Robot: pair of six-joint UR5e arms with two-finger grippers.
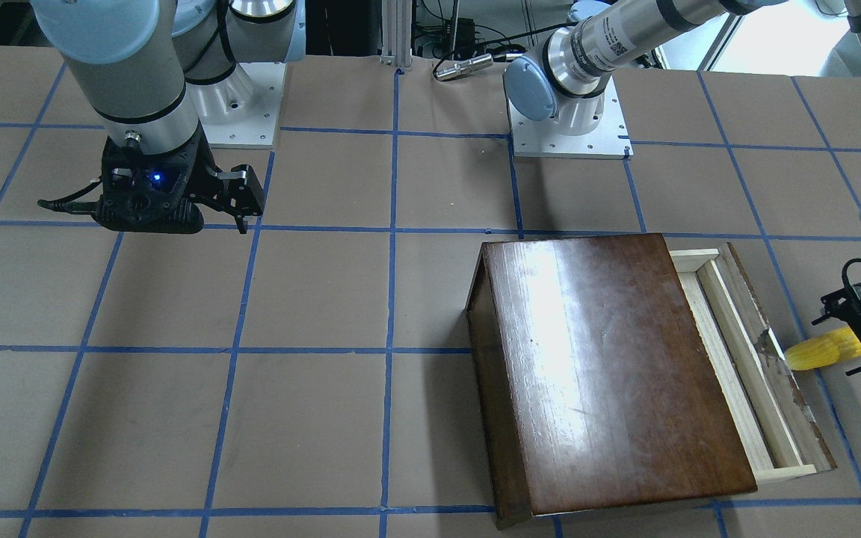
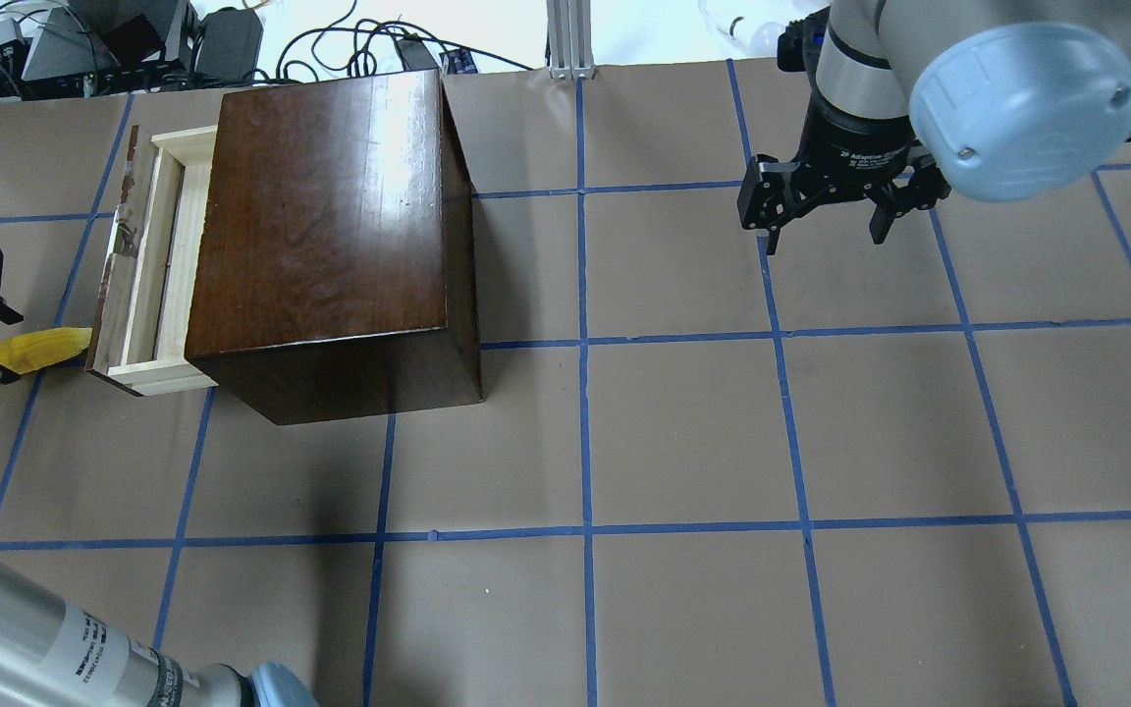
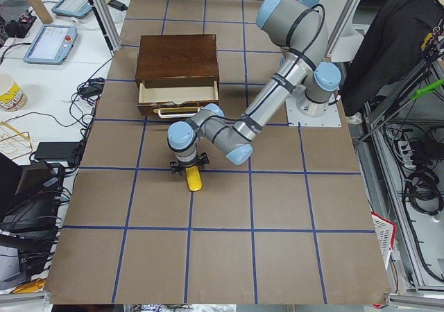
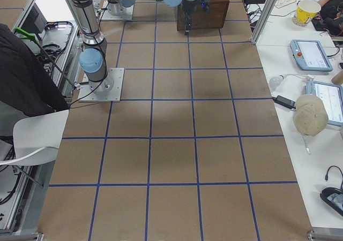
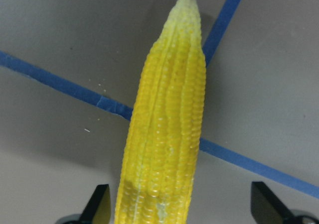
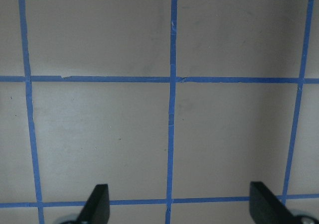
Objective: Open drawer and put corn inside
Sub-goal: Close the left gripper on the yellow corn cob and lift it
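Note:
The yellow corn (image 1: pixel 822 350) will fit flat when the robot turns it lengthwise and lowers it inside, because the drawer's open gap (image 1: pixel 726 359) is long and narrow.
The dark-brown box (image 2: pixel 330 226) stands at the table's left, and its pale wood drawer (image 2: pixel 158 265) is pulled partly out to the left. The yellow corn (image 2: pixel 40 350) lies on the table just outside the drawer's front panel, tip towards the drawer. My left gripper (image 2: pixel 1 346) is open, with its fingers either side of the corn's thick end. In the left wrist view the corn (image 5: pixel 167 134) lies between the spread fingertips (image 5: pixel 102 204), nearer the left one. My right gripper (image 2: pixel 826 221) is open and empty, above the table's far right.
The box (image 1: pixel 602 366) and open drawer (image 1: pixel 737 359) also show in the front-facing view. The brown table (image 2: pixel 683 432) has a blue tape grid. The arm bases (image 1: pixel 569 134) are at the robot's edge. Side benches hold tablets and cables.

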